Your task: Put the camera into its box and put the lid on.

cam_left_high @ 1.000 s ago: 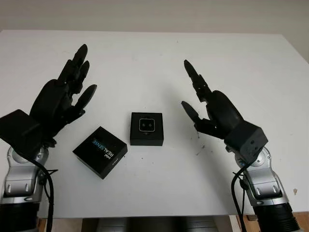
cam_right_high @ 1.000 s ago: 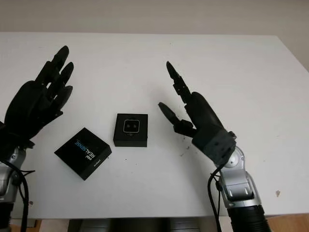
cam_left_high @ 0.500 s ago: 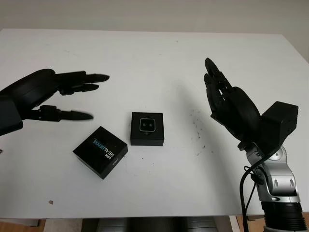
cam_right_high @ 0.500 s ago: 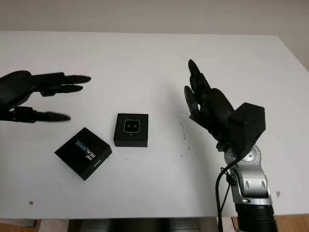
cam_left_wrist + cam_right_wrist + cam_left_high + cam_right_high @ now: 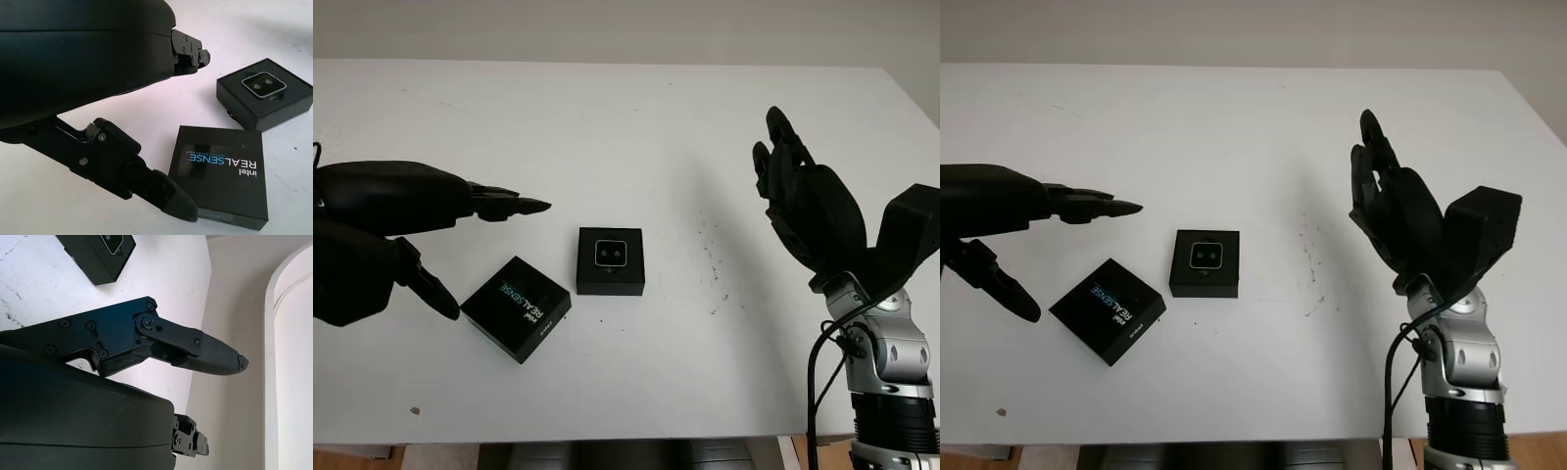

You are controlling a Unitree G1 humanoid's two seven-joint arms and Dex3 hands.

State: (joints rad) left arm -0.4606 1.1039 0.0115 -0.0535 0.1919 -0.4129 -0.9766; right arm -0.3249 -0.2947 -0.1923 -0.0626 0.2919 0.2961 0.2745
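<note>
The lid will tip crooked when I carry it over the box, because my left gripper's thumb (image 5: 433, 289) is by a corner of the slanted lid (image 5: 517, 308).
A small black box (image 5: 611, 261) sits open near the middle of the white table (image 5: 626, 117), with the silver-rimmed, black-faced camera (image 5: 611, 254) lying inside it. The black lid (image 5: 517, 307), printed "intel REALSENSE", lies flat just left of the box and a little nearer to me. My left hand (image 5: 460, 250) hovers open over the table at the left, its fingers (image 5: 514, 206) pointing right above the lid and its thumb (image 5: 431, 289) beside the lid's left corner. My right hand (image 5: 803, 201) is raised open, off to the right of the box. In the left wrist view the lid (image 5: 220, 178) and box (image 5: 266, 93) lie past my thumb.
Dark specks (image 5: 715, 264) dot the table between the box and my right hand. The table's right edge (image 5: 911, 98) shows at the upper right, clear of the right arm, with a pale wall beyond the far edge.
My left hand has dropped and turned level, coming in low beside the lid. My right hand has swung out to the right, away from the box. Box and lid have not moved.
</note>
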